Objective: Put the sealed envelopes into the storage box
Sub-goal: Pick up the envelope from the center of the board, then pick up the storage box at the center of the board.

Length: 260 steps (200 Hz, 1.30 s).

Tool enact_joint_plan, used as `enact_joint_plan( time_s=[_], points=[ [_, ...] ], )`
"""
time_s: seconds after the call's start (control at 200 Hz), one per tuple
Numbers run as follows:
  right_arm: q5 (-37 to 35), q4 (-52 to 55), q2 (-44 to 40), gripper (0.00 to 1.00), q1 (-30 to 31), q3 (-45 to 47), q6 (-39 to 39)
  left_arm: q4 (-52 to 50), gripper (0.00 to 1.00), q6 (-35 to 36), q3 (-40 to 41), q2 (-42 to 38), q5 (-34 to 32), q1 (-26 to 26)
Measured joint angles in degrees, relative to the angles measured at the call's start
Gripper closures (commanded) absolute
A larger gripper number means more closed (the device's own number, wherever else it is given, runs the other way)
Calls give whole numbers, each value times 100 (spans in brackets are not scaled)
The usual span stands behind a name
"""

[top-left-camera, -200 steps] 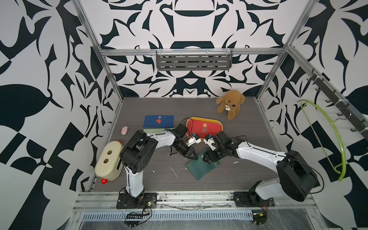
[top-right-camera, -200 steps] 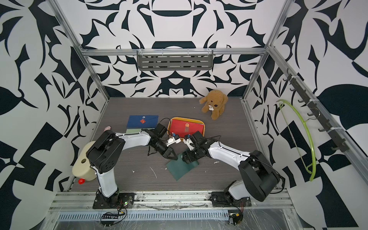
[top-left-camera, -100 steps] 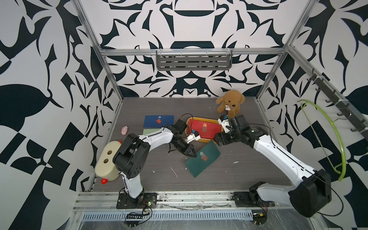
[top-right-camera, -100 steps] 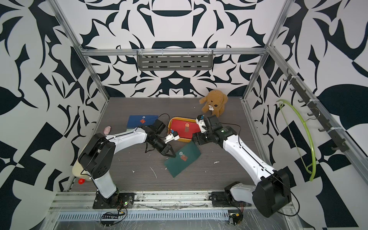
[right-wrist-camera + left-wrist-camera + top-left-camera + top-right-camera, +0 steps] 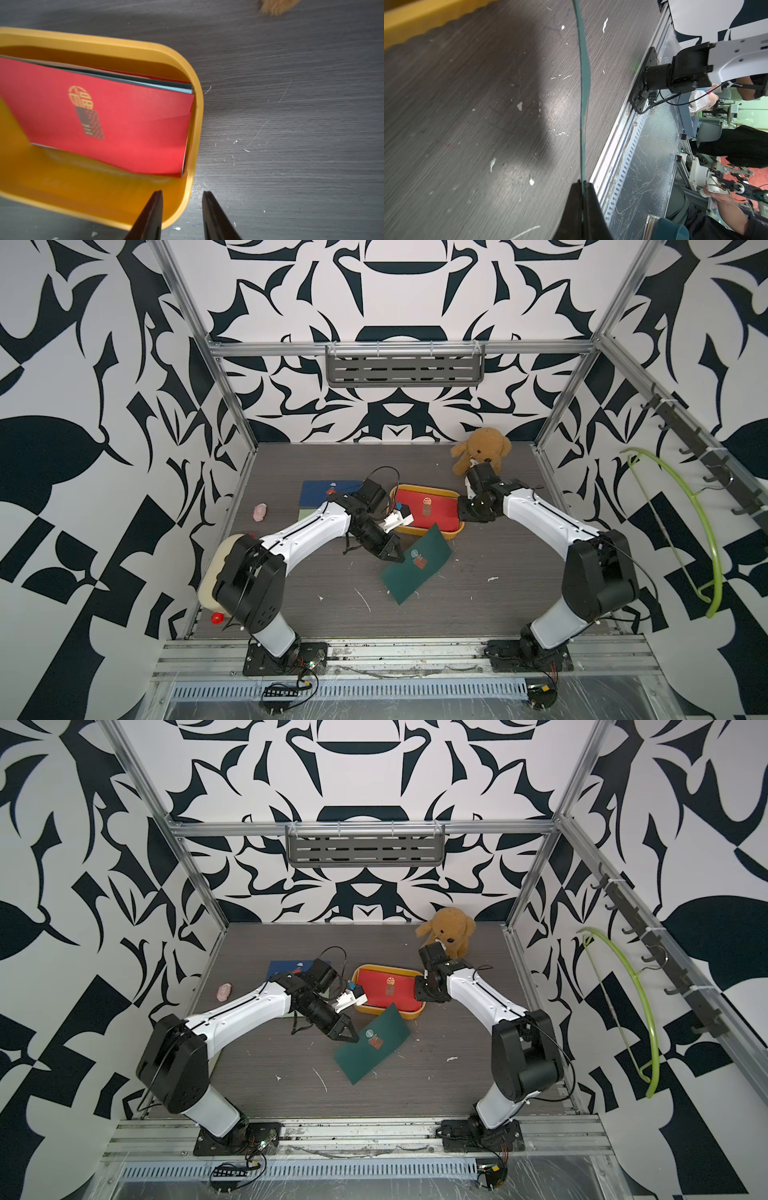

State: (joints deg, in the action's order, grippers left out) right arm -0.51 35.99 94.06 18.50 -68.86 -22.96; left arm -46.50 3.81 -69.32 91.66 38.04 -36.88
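The dark green envelope is held at a slant in my left gripper, mostly in front of the storage box (image 5: 439,533). My left gripper should move the envelope over the red envelope (image 5: 438,507), so it lines up with the box.
My left gripper (image 5: 395,558) (image 5: 351,1038) is shut on the far-left edge of a dark green envelope (image 5: 415,568) with a sticker seal. That envelope is held up in the air in front of the storage box (image 5: 451,534), a mustard-yellow tub. In the left wrist view the envelope (image 5: 584,83) shows edge-on, pinched at the gripper (image 5: 582,184). A red envelope (image 5: 432,510) (image 5: 124,124) lies on top inside the box (image 5: 193,83), with a blue one's edge (image 5: 145,83) under it. My right gripper (image 5: 460,514) (image 5: 182,194) is open, its jaws either side of the box's right end wall.
A navy envelope (image 5: 328,491) and a light green one (image 5: 309,514) lie left of the box, behind my left arm. A teddy bear (image 5: 480,452) sits at the back right. A pink trinket (image 5: 260,512) and a cream container (image 5: 216,568) are by the left wall.
My right gripper has left the dark green envelope, swung back to the box's right end and narrowed its jaws. My left gripper has kept its hold and lifted the envelope higher.
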Motion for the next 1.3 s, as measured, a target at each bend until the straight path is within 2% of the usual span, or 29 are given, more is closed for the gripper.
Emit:
enact_joint_plan(
  time_s=[0.17,0.34,0.605,0.835,1.09,1.3],
  points=[
    [0,-61,267,71,-15,2,-98,-236,100,0,-173,-398,-181,289],
    [-15,-87,376,90,-44,15,-87,-391,100,17,-494,-601,-378,592],
    [61,-249,264,95,-59,166,114,-658,100,369,-1318,-581,-782,828],
    [522,-282,-85,97,15,555,586,-1231,100,1158,-2337,120,-850,791],
    [872,-278,-264,98,494,678,1023,-2100,100,1904,-3390,1303,-1121,540],
    [988,-275,-264,98,590,682,1119,-2511,100,2258,-3604,1766,-1401,354]
  ],
)
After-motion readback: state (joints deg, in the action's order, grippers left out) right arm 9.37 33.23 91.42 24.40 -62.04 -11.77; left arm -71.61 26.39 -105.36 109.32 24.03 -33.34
